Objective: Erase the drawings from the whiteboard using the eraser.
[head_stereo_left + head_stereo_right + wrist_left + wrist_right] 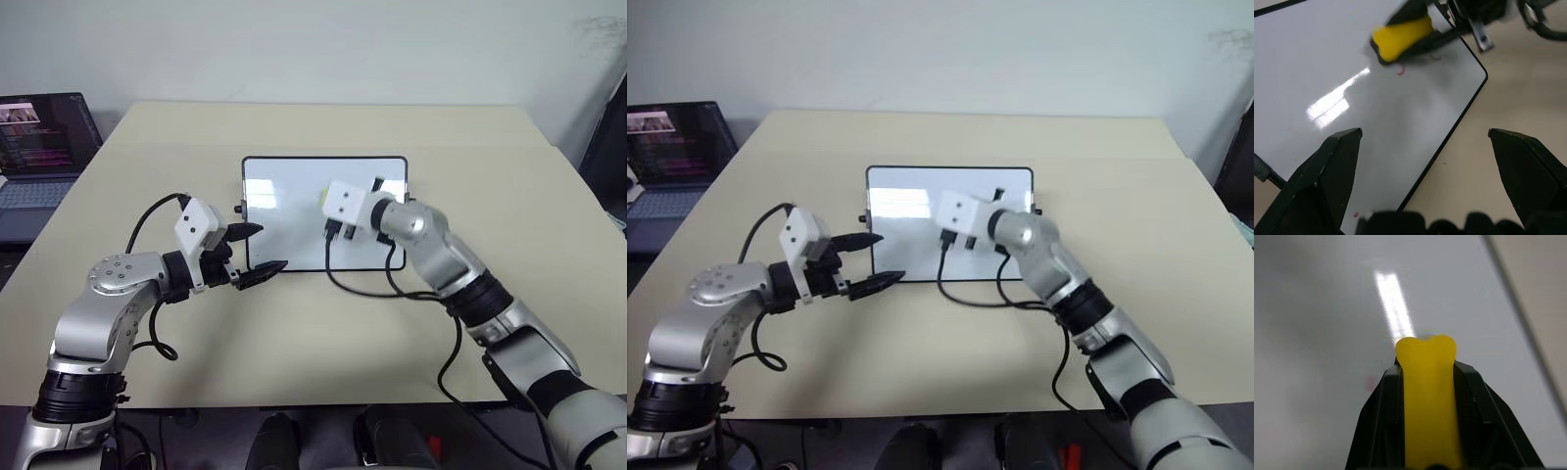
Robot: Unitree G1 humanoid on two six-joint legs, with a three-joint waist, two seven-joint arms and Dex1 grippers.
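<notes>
I can see a red stroke under my right gripper, next to the eraser, so I should lift the eraser clear, move back and set it down on that stroke.
The whiteboard [284,211] lies flat in the middle of the table. My right gripper [1426,367] is shut on the yellow eraser [1400,34], whose dark base rests on or just above the board near its middle. A small red drawing [1400,72] shows right beside the eraser, and a fainter red stroke [1436,57] lies under its edge. A tiny red speck [1355,214] sits near the board's near edge. My left gripper [266,248] hovers open at the board's front left corner, with nothing between its fingers.
An open laptop [39,147] stands at the table's far left edge. Black cables [367,284] hang from my right wrist across the board's front edge. The beige table [323,333] extends in front of the board and to its right.
</notes>
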